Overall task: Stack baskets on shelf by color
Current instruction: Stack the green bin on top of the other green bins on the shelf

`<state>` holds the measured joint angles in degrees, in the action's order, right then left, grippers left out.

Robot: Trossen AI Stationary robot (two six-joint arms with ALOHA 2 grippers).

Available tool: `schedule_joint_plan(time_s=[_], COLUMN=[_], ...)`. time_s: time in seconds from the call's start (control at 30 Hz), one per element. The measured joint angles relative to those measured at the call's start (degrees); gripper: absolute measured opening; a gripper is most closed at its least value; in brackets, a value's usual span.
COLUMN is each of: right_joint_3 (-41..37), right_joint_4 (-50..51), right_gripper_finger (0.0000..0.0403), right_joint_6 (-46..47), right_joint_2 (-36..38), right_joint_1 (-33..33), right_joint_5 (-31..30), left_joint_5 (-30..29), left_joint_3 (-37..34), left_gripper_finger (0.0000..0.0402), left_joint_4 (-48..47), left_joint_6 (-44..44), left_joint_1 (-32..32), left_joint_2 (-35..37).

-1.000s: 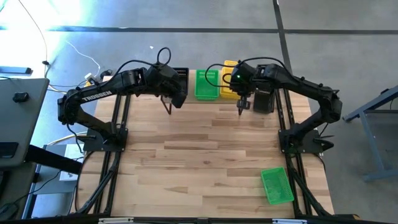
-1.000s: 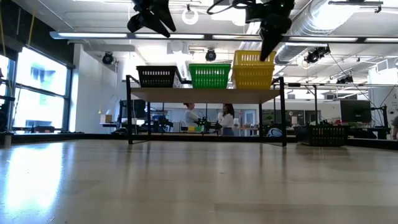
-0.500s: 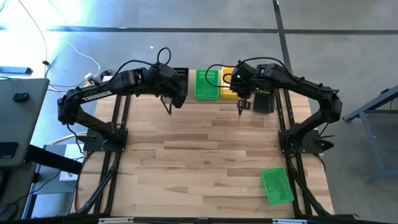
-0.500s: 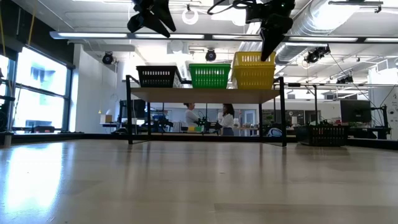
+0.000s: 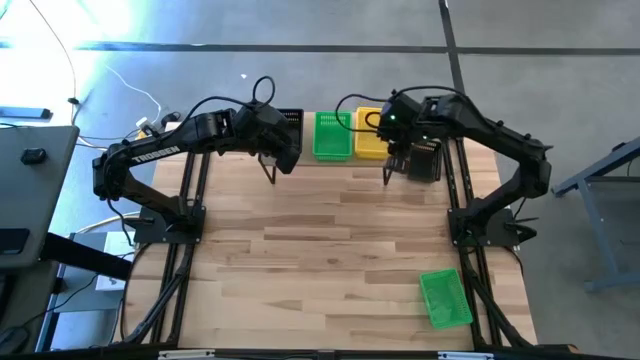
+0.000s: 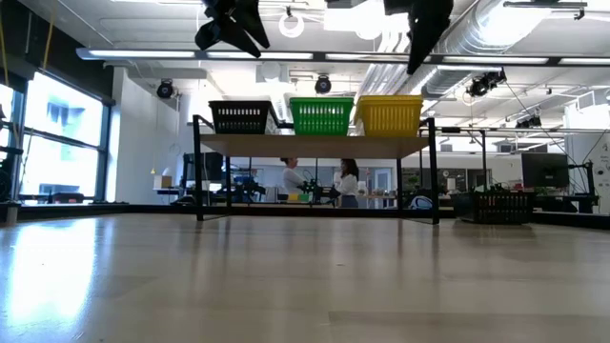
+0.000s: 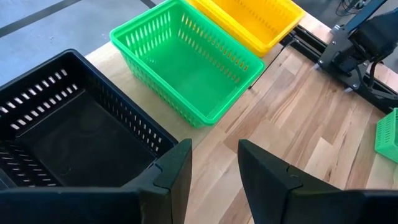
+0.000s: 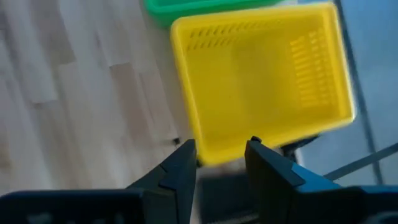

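Observation:
The loose green basket [image 5: 445, 297] is still well away from my right gripper and nothing is between its fingers, so my right gripper should keep going toward that basket and close on the way, before it gets there.
The shelf [image 6: 315, 145] stands at the table's far edge and carries a black basket [image 6: 240, 116], a green basket [image 6: 322, 115] and a yellow basket [image 6: 389, 114] side by side, each resting on its base. My right gripper [image 8: 221, 165] hangs open above the near edge of the yellow basket [image 8: 261, 81], with nothing between its fingers. My left gripper [image 7: 214, 168] stands open in the air near the black basket [image 7: 62, 124] and the green basket [image 7: 186, 62], also holding nothing. Both grippers hang above shelf height in the low view.
A loose green basket [image 5: 445, 298] lies on the table near its right front corner. Another black basket [image 5: 425, 160] sits by the shelf's right end, beside the right arm's frame. The wide wooden tabletop [image 5: 320, 240] lies in front of the shelf.
My right gripper has opened, let go of a yellow basket and risen. The yellow basket, which stood high on the yellow pile, has dropped down into it, so the pile now stands level with the green and black ones.

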<state>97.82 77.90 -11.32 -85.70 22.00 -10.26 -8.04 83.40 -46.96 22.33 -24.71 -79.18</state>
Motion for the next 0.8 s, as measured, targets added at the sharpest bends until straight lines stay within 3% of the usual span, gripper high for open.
schedule_joint_plan(time_s=[0.17,0.43,0.8], right_joint_3=[1.31,1.33,-7.46], right_joint_4=[4.60,6.66,7.26], right_gripper_finger=[0.0124,0.0124,0.0122], right_joint_6=[6.64,22.79,49.83], right_joint_2=[0.22,0.68,0.95], right_joint_1=[-4.53,-18.14,-40.29], right_joint_5=[3.36,1.36,-0.16], left_joint_5=[2.40,4.99,6.51], left_joint_3=[0.00,-0.02,-0.04], left_gripper_finger=[0.0120,0.0120,0.0120], left_joint_4=[-1.28,-5.02,-6.01], left_joint_6=[-1.20,-3.53,-5.00], left_joint_1=[-0.02,2.10,8.05], left_joint_2=[0.00,0.00,0.66])
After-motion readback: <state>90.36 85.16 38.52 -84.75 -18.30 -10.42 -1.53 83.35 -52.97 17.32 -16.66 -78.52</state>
